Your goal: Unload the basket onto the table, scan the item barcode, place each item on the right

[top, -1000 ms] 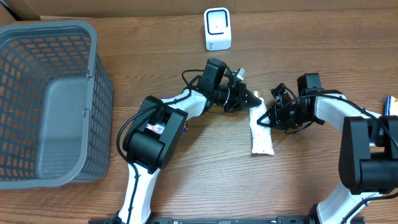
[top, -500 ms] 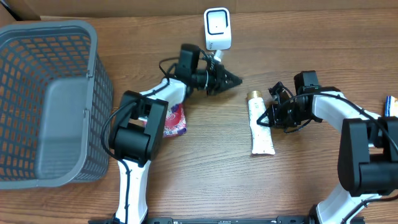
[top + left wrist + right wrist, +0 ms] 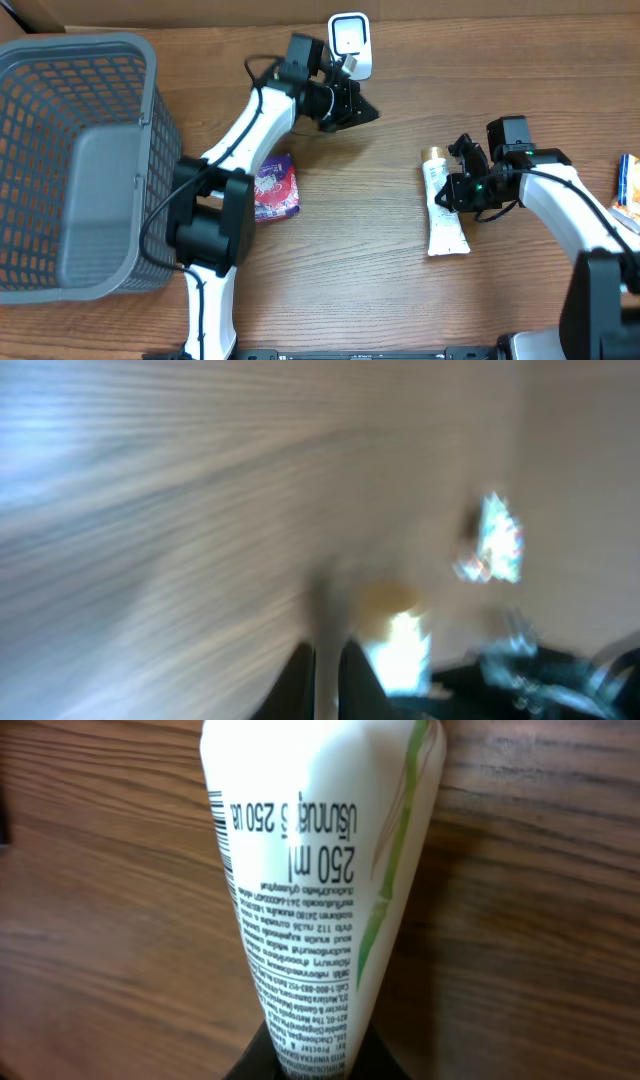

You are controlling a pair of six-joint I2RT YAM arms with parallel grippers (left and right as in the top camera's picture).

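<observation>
Next, I pull my left gripper back toward the basket's side first. It is crowding the space before the scanner, and my right gripper needs to bring the tube there.
The item is a white tube [image 3: 446, 226] with a gold cap, held just above the wooden table right of centre. My right gripper [image 3: 455, 191] is shut on it from the right side. The right wrist view shows the tube [image 3: 310, 860] with its printed text facing up and a strip of barcode [image 3: 216, 820] at its left edge; my right gripper [image 3: 316, 1065] pinches its narrow end. The white scanner [image 3: 349, 45] stands at the back centre. My left gripper [image 3: 368, 112] is shut and empty just below and right of the scanner. The left wrist view is blurred, with the left gripper [image 3: 327, 665] at the bottom edge.
A large grey basket [image 3: 150, 130] fills the left side. A purple packet [image 3: 276, 187] lies beside the left arm's base. Another item [image 3: 628, 180] shows at the far right edge.
My left arm has swung back and left, away from the tube to beside the scanner, uncovering the purple packet. My right gripper has shifted the tube a little to the right.
</observation>
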